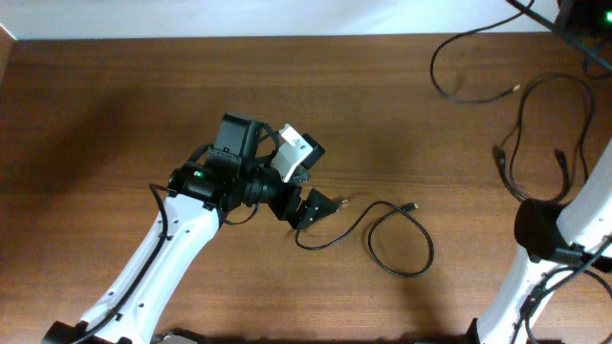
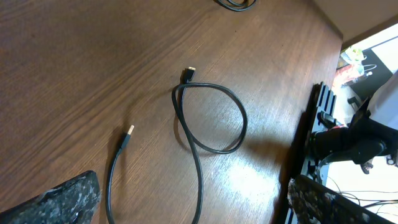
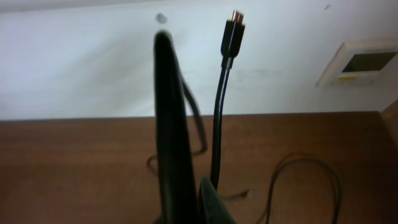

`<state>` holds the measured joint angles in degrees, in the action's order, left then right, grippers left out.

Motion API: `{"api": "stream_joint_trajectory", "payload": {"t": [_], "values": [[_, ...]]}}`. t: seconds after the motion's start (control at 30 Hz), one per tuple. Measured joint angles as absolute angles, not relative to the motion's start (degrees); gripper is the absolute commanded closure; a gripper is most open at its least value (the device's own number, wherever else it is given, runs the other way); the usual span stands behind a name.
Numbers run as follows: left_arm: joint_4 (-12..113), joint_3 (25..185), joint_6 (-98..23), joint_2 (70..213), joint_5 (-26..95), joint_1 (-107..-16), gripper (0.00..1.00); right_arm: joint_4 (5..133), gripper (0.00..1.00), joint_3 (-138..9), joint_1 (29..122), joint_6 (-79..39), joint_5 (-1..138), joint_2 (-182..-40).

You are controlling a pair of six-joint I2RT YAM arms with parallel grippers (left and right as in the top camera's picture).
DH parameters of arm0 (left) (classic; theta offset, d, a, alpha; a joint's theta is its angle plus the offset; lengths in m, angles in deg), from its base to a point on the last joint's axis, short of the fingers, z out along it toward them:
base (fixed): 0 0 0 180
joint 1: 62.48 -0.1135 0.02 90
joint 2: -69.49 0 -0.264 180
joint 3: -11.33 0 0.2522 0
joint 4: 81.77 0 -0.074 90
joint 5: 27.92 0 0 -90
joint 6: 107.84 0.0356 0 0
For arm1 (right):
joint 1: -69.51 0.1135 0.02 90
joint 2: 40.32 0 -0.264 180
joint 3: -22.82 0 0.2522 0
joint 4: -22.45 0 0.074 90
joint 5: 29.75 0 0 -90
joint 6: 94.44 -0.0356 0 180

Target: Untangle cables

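The cable in the robot's right gripper is by the table's far edge (image 1: 540, 43), clear of the looped cable (image 1: 421, 234), so the robot should keep going and let go of it there.
A thin black cable (image 1: 400, 241) lies in a loop on the wooden table, right of my left gripper (image 1: 308, 206). In the left wrist view the cable's loop (image 2: 214, 118) is ahead, with a metal USB plug (image 2: 129, 132) at one end and a small plug (image 2: 188, 74) at the other. Both strands run back between the wide-open fingers of my left gripper (image 2: 186, 204). My right gripper (image 3: 198, 183) is shut on another cable (image 3: 217, 124), whose plug (image 3: 234, 28) sticks up. That cable (image 1: 535, 115) loops away from the right gripper (image 1: 528, 203) in the overhead view.
A third thin cable (image 1: 464, 67) curls at the table's back right. Thicker black cords run off the back right corner (image 1: 574, 29). A white wall stands behind the table's far edge (image 3: 93, 118). The right arm's base (image 1: 516, 287) is at the front right.
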<state>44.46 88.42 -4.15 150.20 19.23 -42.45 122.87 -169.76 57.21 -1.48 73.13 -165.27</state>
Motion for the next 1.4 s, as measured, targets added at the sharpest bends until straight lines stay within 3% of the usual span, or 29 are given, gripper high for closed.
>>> {"api": "stream_joint_trajectory", "payload": {"t": [0.3,0.5,0.57,0.6,0.63,0.67,0.93,1.07,1.23,1.4], "values": [[44.5,88.4,-4.1,150.2,19.2,-42.4,0.01,107.7,0.96,-169.5,56.3,-1.5,65.3,-184.0],[44.5,88.4,-4.1,150.2,19.2,-42.4,0.01,106.1,0.96,-169.5,53.2,-1.5,62.4,-197.2],[44.5,88.4,-4.1,150.2,19.2,-42.4,0.01,106.9,0.78,-169.4,52.9,-1.5,62.0,-200.7],[44.5,88.4,-4.1,150.2,19.2,-42.4,0.01,107.2,0.62,-169.0,52.9,-1.4,62.0,-201.9],[44.5,88.4,-4.1,150.2,19.2,-42.4,0.01,107.7,0.12,-167.8,52.9,-1.5,61.7,-202.4],[44.5,88.4,-4.1,150.2,19.2,-42.4,0.01,108.1,0.01,-166.5,52.9,-1.8,61.8,-202.6],[44.5,88.4,-4.1,150.2,19.2,-42.4,0.01,114.8,0.01,-165.5,52.9,-2.3,74.9,-202.1],[44.5,88.4,-4.1,150.2,19.2,-42.4,0.01,130.9,0.01,-165.2,52.9,-2.8,82.9,-191.8],[44.5,88.4,-4.1,150.2,19.2,-42.4,0.01,133.2,0.01,-159.3,56.0,8.9,84.6,-189.6],[44.5,88.4,-4.1,150.2,19.2,-42.4,0.01,133.1,0.01,-148.6,60.0,6.1,79.8,-189.6]]}}
